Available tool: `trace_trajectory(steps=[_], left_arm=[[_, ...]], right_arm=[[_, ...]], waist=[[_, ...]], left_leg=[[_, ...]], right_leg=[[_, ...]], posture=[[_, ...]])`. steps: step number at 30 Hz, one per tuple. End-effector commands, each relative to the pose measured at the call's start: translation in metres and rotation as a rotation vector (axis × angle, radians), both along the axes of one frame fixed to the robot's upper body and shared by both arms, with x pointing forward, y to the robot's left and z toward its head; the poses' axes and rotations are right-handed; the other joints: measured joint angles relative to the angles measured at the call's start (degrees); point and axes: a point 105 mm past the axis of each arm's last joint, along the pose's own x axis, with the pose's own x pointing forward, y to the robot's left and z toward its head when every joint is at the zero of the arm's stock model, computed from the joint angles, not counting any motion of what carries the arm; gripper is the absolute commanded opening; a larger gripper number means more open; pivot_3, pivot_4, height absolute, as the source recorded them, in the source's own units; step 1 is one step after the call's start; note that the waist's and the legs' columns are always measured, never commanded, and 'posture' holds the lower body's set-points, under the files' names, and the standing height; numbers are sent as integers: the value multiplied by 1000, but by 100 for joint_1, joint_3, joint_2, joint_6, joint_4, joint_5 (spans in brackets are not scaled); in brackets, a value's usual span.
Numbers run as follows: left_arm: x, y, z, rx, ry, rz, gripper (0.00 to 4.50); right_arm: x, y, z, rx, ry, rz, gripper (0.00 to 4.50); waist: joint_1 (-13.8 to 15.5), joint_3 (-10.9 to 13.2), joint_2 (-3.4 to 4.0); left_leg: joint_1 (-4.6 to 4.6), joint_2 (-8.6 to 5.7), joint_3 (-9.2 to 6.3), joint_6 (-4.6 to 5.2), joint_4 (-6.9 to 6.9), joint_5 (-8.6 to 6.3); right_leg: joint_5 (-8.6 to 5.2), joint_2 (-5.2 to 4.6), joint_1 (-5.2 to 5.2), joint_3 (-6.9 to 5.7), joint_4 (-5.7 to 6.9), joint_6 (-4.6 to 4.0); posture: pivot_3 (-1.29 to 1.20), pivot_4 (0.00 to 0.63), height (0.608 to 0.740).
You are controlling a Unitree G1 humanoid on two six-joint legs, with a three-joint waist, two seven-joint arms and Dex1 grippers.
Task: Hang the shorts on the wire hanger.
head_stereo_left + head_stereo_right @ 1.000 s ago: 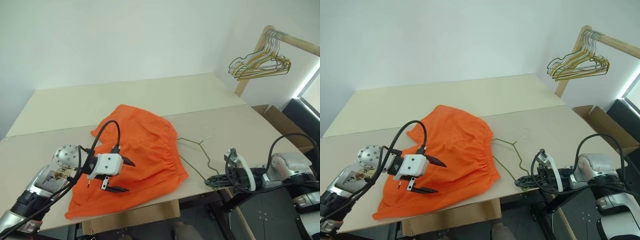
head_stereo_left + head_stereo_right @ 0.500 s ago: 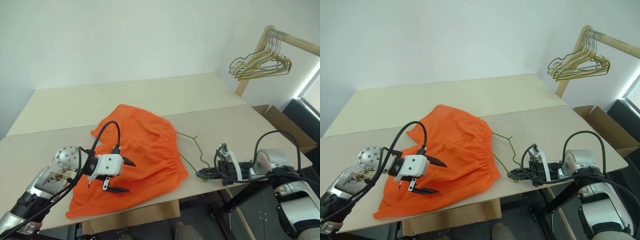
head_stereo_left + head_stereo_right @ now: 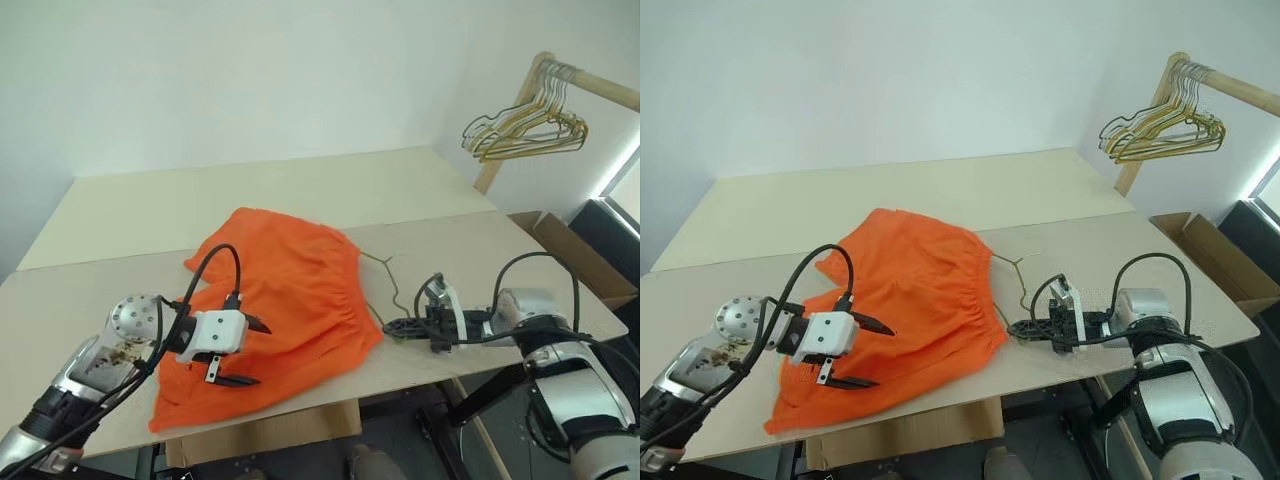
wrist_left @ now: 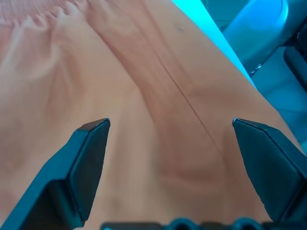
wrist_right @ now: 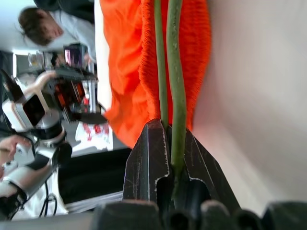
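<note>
The wire hanger is going into the loose waistband (image 3: 363, 254) while my left gripper hovers over the shorts' leg, so my left gripper should go and pinch the waistband's far corner (image 3: 337, 236).
The orange shorts (image 3: 285, 290) lie spread flat on the table, gathered waistband toward the right. My left gripper (image 3: 258, 352) hovers open just above their lower left part, and its wrist view has orange fabric (image 4: 158, 120) between the wide-apart fingers (image 4: 88, 148). At the waistband's edge, low over the table, my right gripper (image 3: 1013, 328) is shut on the wire hanger (image 3: 1023, 288). The hanger's thin olive wire (image 5: 175, 72) runs from the closed jaws along the waistband (image 5: 192, 57). Its small hook (image 3: 385, 262) lies on the table just past the shorts.
A wooden rack at the far right carries a bunch of gold and silver hangers (image 3: 525, 125). A cardboard box (image 3: 565, 245) sits beyond the table's right edge. The beige table (image 3: 250, 190) stretches behind the shorts. A person (image 5: 48, 26) shows in the right wrist view.
My right gripper has slid left across the table with the hanger, from the table's front edge up to the shorts' waistband. The left gripper has stayed where it was.
</note>
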Motion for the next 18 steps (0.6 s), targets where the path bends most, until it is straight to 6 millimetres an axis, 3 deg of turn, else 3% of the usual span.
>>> trace_trajectory(steps=[1,13,15,18], left_arm=[[1,-2,8,-7,-38,-4,4450],[17,-5,16,-21,-102,-3,4450],[35,-12,30,-77,-176,24,4450],[78,-25,66,-199,-332,116,4450]], right_arm=[[13,-3,18,16,-157,-21,0],[8,-9,27,-259,-655,63,0],[10,-7,26,-329,-730,91,0],[11,-6,23,-447,-846,156,0]], waist=[[5,0,0],[4,0,1],[0,0,1],[28,0,1]], left_leg=[[-1,-1,0,0,0,0],[3,0,-1,0,1,0],[4,0,0,0,1,0],[-3,-3,-3,0,13,0]], right_leg=[[0,-1,0,0,0,0],[-9,1,-1,-2,8,17],[-15,2,-1,-1,8,28],[-12,0,0,-5,8,31]], posture=[[-123,0,740],[-154,0,740],[-158,0,740],[-159,0,740]])
